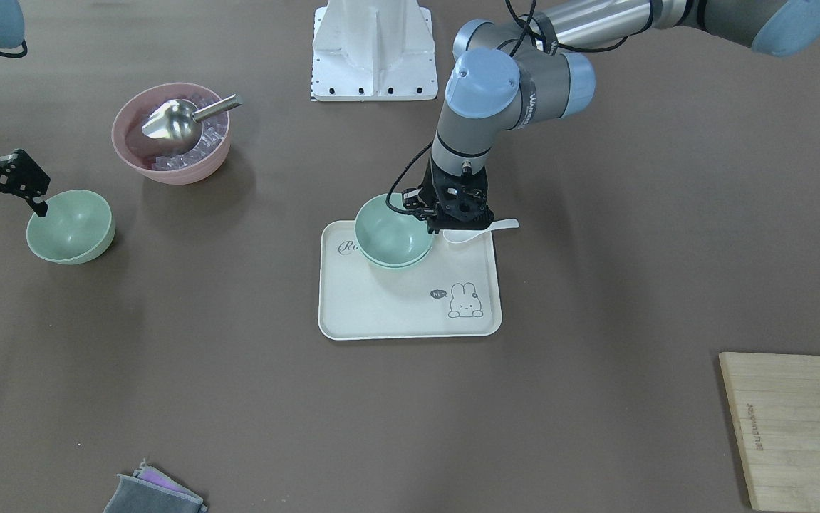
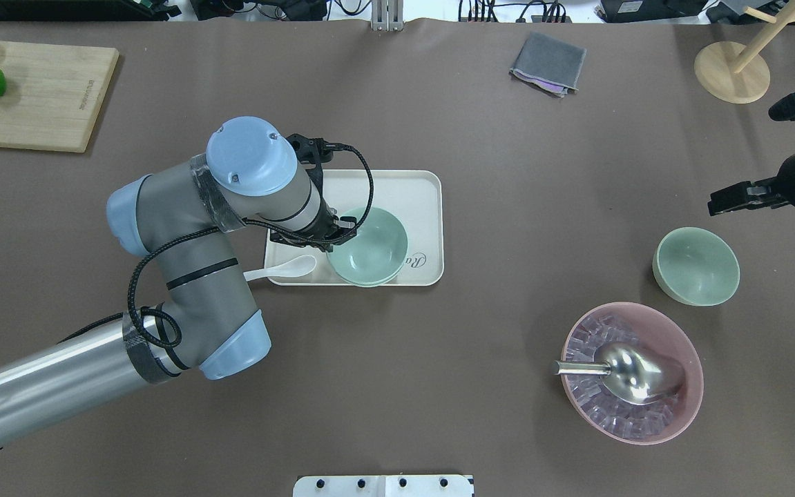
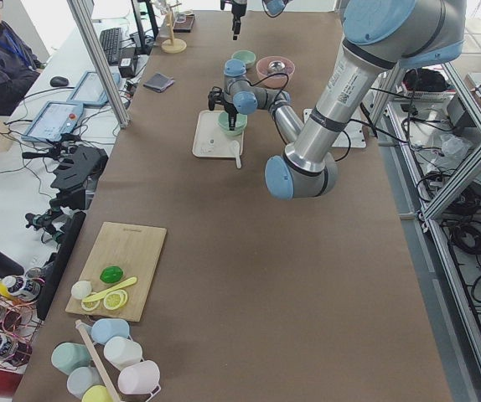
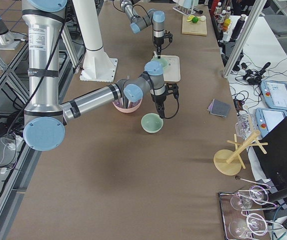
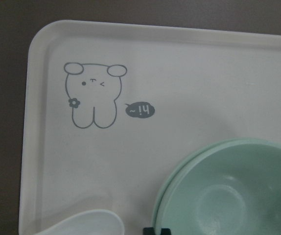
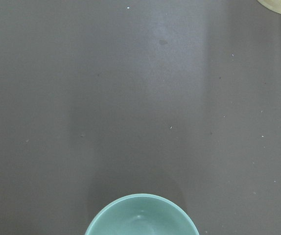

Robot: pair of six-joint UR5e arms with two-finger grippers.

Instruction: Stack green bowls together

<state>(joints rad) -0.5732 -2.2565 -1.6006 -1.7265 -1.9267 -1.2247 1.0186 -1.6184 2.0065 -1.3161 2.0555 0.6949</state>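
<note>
My gripper will stack the lone green bowl (image 1: 70, 226), and the bowl will sink almost to its rim, because the rims of the nested green bowls (image 1: 398, 263) sit close together.
Two green bowls (image 1: 392, 235) sit nested on the cream tray (image 1: 410, 313); their double rim shows in the left wrist view (image 5: 170, 196). My left gripper (image 1: 454, 226) stands upright at the stack's rim, on the side by the white spoon, and is shut on the upper bowl's rim (image 2: 342, 238). The third green bowl (image 1: 71, 226) stands alone on the table and also shows in the overhead view (image 2: 695, 266). My right gripper (image 1: 3, 208) is open and empty, with its fingertips (image 1: 40, 206) well above this bowl and off to its side. The bowl's edge shows in the right wrist view (image 6: 141, 215).
A pink bowl (image 1: 140, 160) of ice cubes with a metal scoop (image 1: 178, 121) stands near the lone bowl. A white spoon (image 1: 477, 231) lies over the tray's edge. A wooden board (image 2: 38, 93) with lime, a grey cloth (image 2: 548, 63) and a wooden stand (image 2: 732, 72) lie far off.
</note>
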